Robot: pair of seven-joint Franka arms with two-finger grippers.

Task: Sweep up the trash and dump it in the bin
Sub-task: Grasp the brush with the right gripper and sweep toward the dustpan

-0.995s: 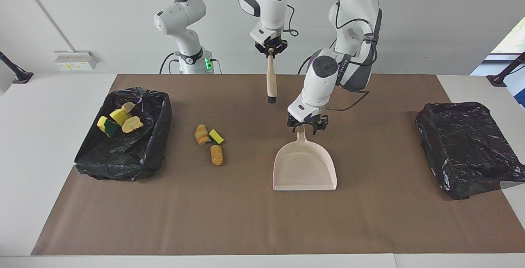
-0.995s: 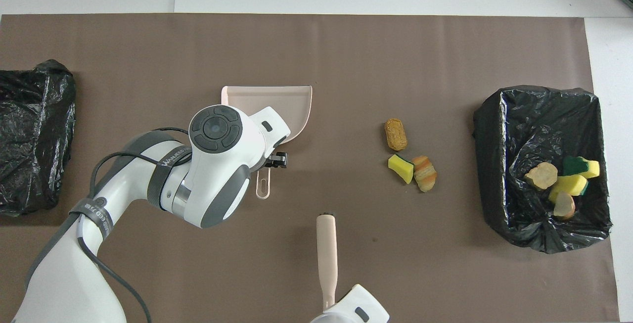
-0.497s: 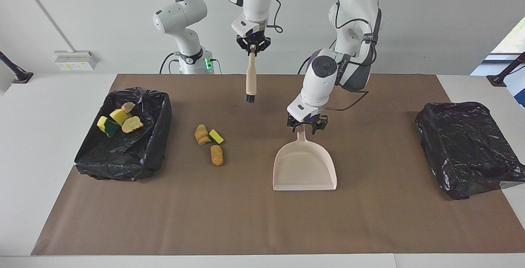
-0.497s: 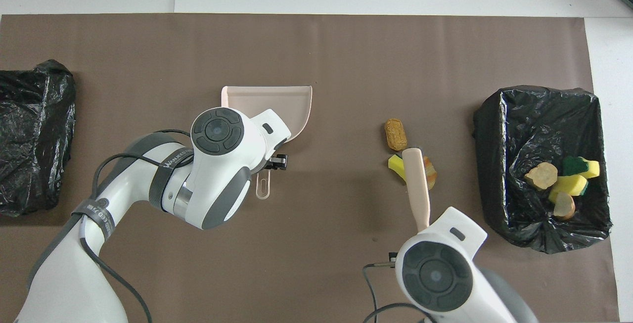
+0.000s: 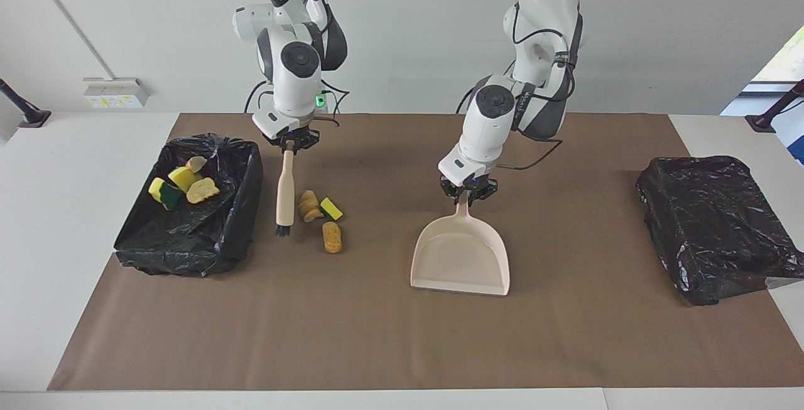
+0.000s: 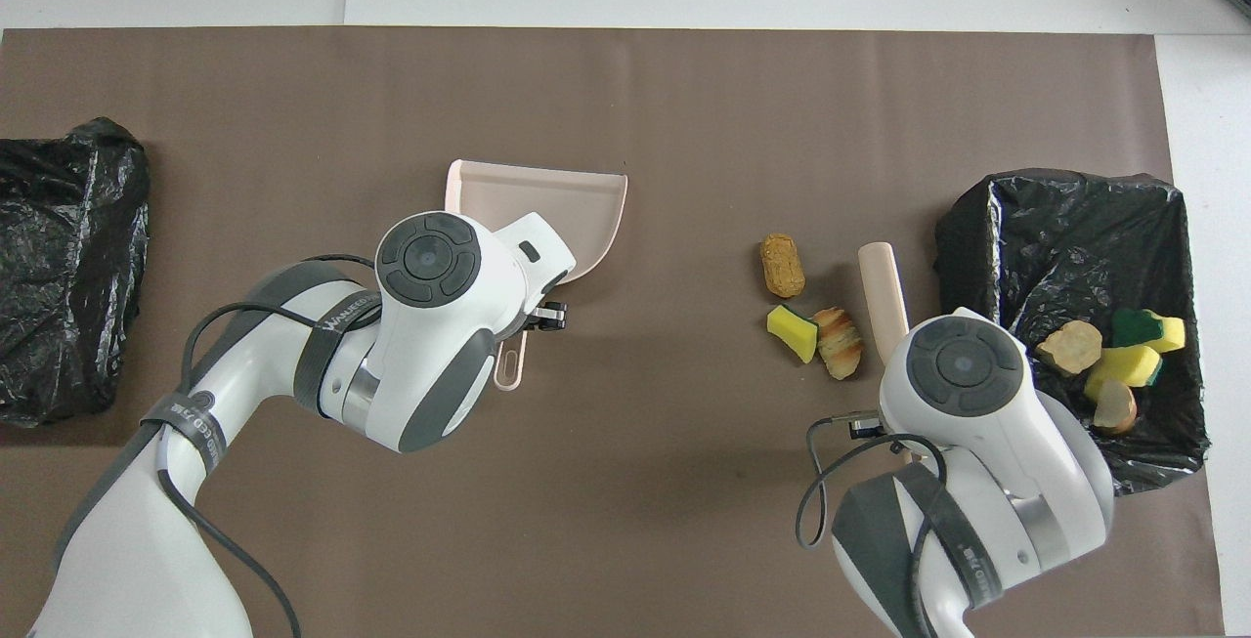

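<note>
Next, my left gripper turns the dustpan's open edge (image 5: 460, 290) toward the scraps (image 5: 330, 209) while my right gripper sweeps from the bin's side, because that edge points past the scraps now.
Three trash scraps lie on the brown mat: a striped bread chunk (image 5: 308, 205) (image 6: 840, 343), a yellow green-backed sponge piece (image 5: 331, 208) (image 6: 793, 333) and a tan chunk (image 5: 331, 237) (image 6: 782, 265). My right gripper (image 5: 289, 141) is shut on the beige brush (image 5: 284, 194) (image 6: 882, 296), whose bristles hang low between these scraps and the bin (image 5: 239, 221) (image 6: 997, 228). Several more scraps (image 5: 183, 184) (image 6: 1124, 364) lie in that bin. My left gripper (image 5: 466, 192) is shut on the handle of the beige dustpan (image 5: 460, 258) (image 6: 547, 213), which is on the mat.
A second black-lined bin (image 5: 716, 228) (image 6: 68, 267) sits at the left arm's end of the table. The brown mat (image 5: 402, 347) covers most of the table, with white table edge around it.
My right gripper has carried the brush down and toward the right arm's end, to beside the three scraps near the bin. The dustpan has shifted and turned slightly toward the scraps.
</note>
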